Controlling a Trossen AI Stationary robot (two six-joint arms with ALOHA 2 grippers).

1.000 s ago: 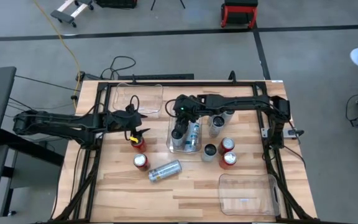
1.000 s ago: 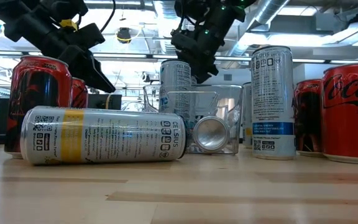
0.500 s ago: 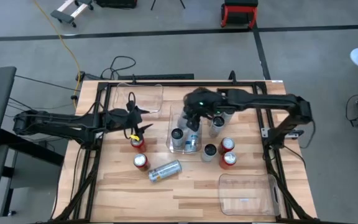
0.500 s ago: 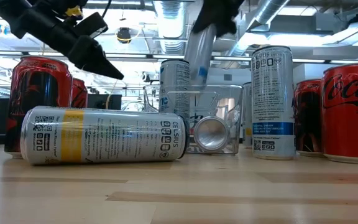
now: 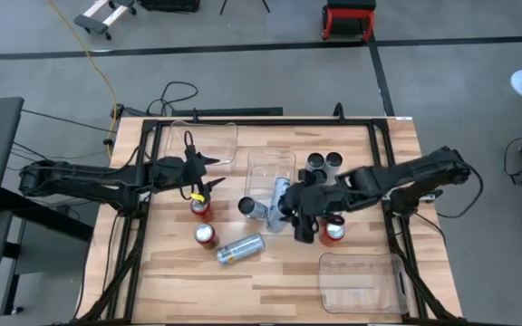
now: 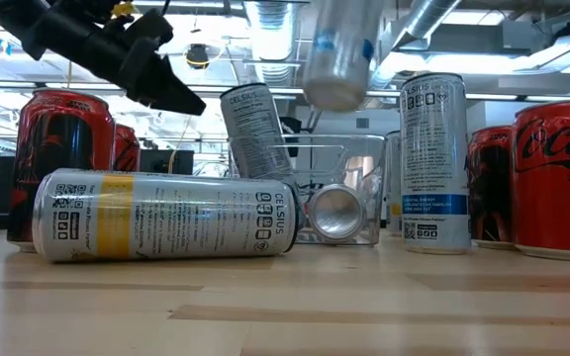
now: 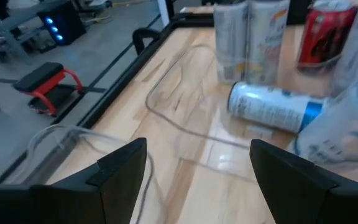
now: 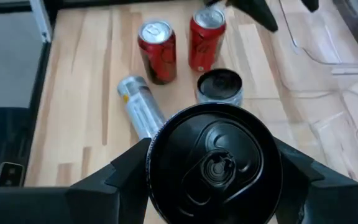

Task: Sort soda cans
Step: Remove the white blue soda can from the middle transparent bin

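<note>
The silver can [image 6: 340,61] is hanging with its base down near open wood [image 5: 282,253] next to the lying can. My right gripper should keep moving it down until its base rests there.
My right gripper [image 5: 297,206] is shut on a silver can with a black top [image 8: 213,162], held high above the table [image 6: 339,49] near the middle bin [image 5: 270,167]. Another silver can [image 5: 247,206] stands tilted at that bin's left wall [image 6: 255,129], and one with blue print [image 5: 279,195] lies inside. My left gripper [image 5: 205,177] hangs open above a red can [image 5: 199,206]. A second red can [image 5: 205,235] stands close by. A silver-and-yellow can [image 5: 240,246] lies on its side on the table. My right gripper pinches the silver can between its two fingers [image 8: 117,180], one on each side of the body just below the black top's rim [image 8: 160,143]. It comes from above, slanting in from the table's right. The can is lifted clear and hangs roughly upright [image 6: 336,89].
Two dark-topped cans [image 5: 324,161] stand behind my right arm; a dark can [image 5: 304,232] and a red one [image 5: 333,232] stand beside it. A clear bin [image 5: 202,140] sits at the far left, another [image 5: 361,281] at the near right.
My right gripper has pulled out of the middle bin and swung toward the table's right and near edge, carrying the silver can up and clear. The can that stood upright in the bin has tipped toward the left. My left gripper has risen a little above the red can.
</note>
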